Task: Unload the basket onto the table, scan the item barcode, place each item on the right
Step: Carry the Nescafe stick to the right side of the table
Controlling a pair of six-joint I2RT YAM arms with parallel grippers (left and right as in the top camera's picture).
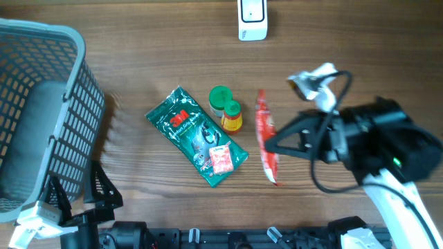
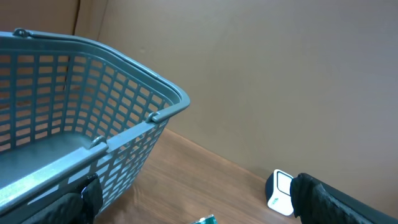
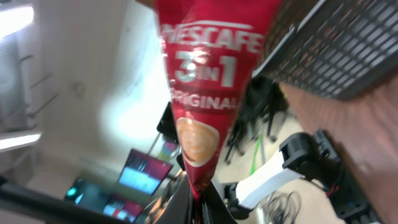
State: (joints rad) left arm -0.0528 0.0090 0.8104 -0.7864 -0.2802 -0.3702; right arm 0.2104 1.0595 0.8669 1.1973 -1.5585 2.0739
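Observation:
I should swing my right gripper outward, tip the red sachet [image 1: 266, 135] down and bring it in front of the white scanner [image 1: 252, 19], because the sachet is edge-on beside the bottles and well apart from the scanner.
My right gripper [image 1: 271, 144] is shut on a red Nescafe 3-in-1 sachet [image 1: 262, 116], which shows edge-on right of the bottles. In the right wrist view the sachet [image 3: 208, 74] rises from the pinched fingertips of the right gripper [image 3: 198, 202], label facing the camera. No barcode shows on it. The white scanner [image 1: 252, 19] stands at the table's far edge, well apart from the sachet; it also shows as the scanner [image 2: 281, 191] in the left wrist view. My left gripper [image 1: 79, 190] stands open and empty by the basket at the near left, seen wide apart as the left gripper [image 2: 199, 214].
A grey mesh basket [image 1: 41, 111] fills the left side; its rim [image 2: 124, 56] looms close in the left wrist view. A green 3M packet [image 1: 187, 128] with a small pink sachet [image 1: 221, 159] on it, a green-capped bottle [image 1: 220, 100] and an orange bottle [image 1: 232, 116] lie mid-table.

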